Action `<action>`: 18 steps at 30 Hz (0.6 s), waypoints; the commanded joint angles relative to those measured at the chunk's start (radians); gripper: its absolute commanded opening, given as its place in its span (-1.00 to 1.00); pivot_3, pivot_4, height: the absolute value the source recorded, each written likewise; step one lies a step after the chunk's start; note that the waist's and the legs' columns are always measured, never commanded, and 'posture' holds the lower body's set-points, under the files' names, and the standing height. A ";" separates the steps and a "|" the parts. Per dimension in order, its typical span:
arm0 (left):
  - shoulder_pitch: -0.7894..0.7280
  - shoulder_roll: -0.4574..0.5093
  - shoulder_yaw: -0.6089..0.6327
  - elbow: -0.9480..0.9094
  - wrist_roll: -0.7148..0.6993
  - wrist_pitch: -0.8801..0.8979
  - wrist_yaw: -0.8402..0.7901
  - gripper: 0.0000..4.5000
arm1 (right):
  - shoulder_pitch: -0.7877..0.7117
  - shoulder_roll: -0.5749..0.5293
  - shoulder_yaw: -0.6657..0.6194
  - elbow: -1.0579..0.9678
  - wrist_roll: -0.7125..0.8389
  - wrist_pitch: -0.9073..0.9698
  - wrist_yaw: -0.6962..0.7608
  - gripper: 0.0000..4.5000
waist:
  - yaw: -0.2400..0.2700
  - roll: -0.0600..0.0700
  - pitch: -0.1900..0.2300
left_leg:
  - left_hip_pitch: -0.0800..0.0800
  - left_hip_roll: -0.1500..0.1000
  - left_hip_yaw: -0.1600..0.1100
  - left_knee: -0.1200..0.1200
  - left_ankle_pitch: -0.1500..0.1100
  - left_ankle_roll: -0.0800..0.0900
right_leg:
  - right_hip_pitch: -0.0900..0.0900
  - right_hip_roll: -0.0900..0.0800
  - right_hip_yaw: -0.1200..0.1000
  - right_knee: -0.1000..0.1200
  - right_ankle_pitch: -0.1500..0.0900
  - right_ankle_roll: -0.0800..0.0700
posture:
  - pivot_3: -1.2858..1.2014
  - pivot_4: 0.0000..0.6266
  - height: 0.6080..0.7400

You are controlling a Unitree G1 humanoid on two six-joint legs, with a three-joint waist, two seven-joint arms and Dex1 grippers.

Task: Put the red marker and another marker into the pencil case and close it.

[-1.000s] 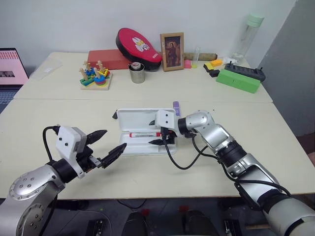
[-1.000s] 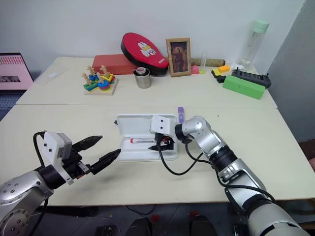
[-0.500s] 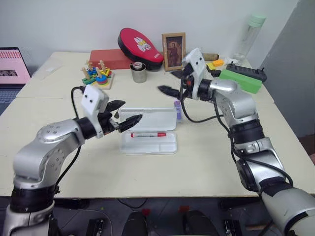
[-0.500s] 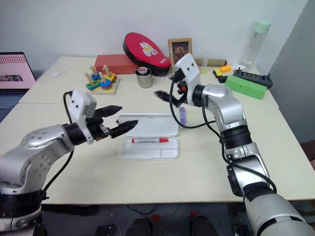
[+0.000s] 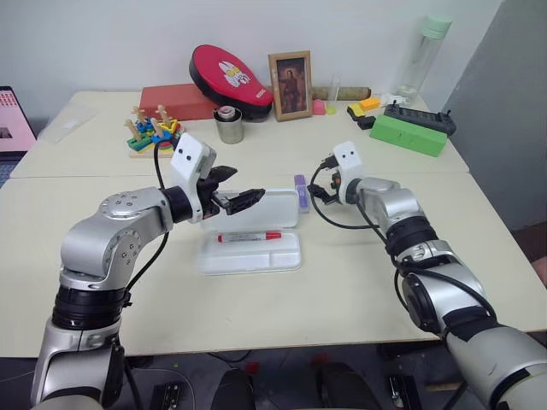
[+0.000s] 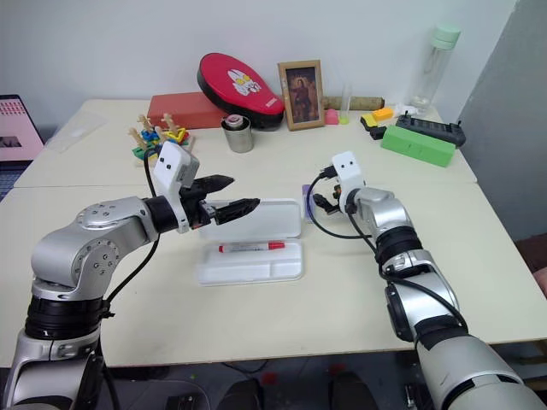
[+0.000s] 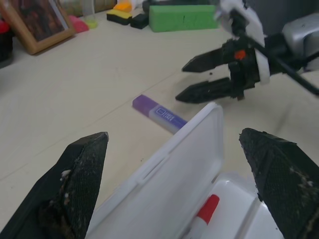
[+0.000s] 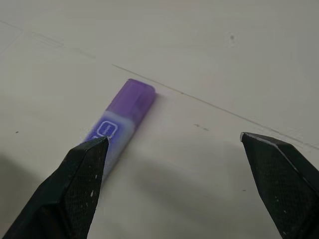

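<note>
My right gripper should keep going toward the pencil case's lid (image 5: 279, 207), its fingers open wider than the lilac marker's body (image 5: 302, 199), and close once they are on both sides of it.
The white pencil case stands open mid-table, its lid (image 5: 267, 209) upright behind the tray (image 5: 248, 256). The red marker (image 5: 248, 237) lies in the tray. The lilac marker (image 5: 301, 192) lies on the table just right of the lid. My left gripper (image 5: 248, 183) is open and hovers at the lid's upper left edge, holding nothing. My right gripper (image 5: 318, 193) is open, low over the table just right of the lilac marker and pointing at it. In the right wrist view the lilac marker (image 8: 122, 124) lies ahead of one finger (image 8: 79, 184), untouched.
Along the table's back stand a green box (image 5: 412, 134), a steel cup (image 5: 228, 128), a wooden stacking toy (image 5: 152, 132), a red box (image 5: 179, 101), a red pad (image 5: 231, 75), a picture frame (image 5: 291, 74) and a bottle (image 5: 423, 47).
My right gripper left the tray, where the red marker stays, swung up and back, then came down beside the lilac marker. My left gripper rose from the table's front to the lid.
</note>
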 commanded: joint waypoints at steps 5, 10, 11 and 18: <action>-0.053 -0.037 -0.007 0.019 0.038 -0.023 0.011 1.00 | -0.031 0.042 -0.027 0.029 -0.002 -0.043 -0.028 0.98 | 0.000 0.000 0.000 | 0.001 0.000 0.000 0.001 0.000 0.000 | 0.001 0.000 0.000 0.001 0.001 0.002 | 0.03 -0.52 1.00; -0.058 -0.060 -0.006 0.020 0.054 -0.027 0.011 1.00 | -0.030 0.072 -0.008 0.065 -0.024 -0.061 -0.041 0.98 | -0.001 0.000 0.000 | 0.001 0.000 0.000 0.001 0.000 0.000 | 0.001 0.000 0.000 0.001 0.001 0.002 | 0.03 -0.52 1.00; -0.057 -0.062 -0.006 0.018 0.056 -0.026 0.011 1.00 | -0.029 0.078 -0.006 0.072 -0.028 -0.062 -0.045 0.98 | -0.001 0.000 0.000 | 0.001 0.000 0.000 0.001 0.000 0.000 | 0.001 0.000 0.000 0.000 0.001 0.002 | 0.03 -0.52 1.00; -0.059 -0.080 -0.005 0.013 0.068 -0.030 0.014 1.00 | -0.018 0.100 0.038 0.109 -0.087 -0.081 -0.081 0.98 | 0.000 0.001 0.000 | 0.001 0.000 0.000 0.000 0.000 0.000 | 0.001 0.000 0.000 0.000 0.002 0.002 | 0.03 -0.52 1.00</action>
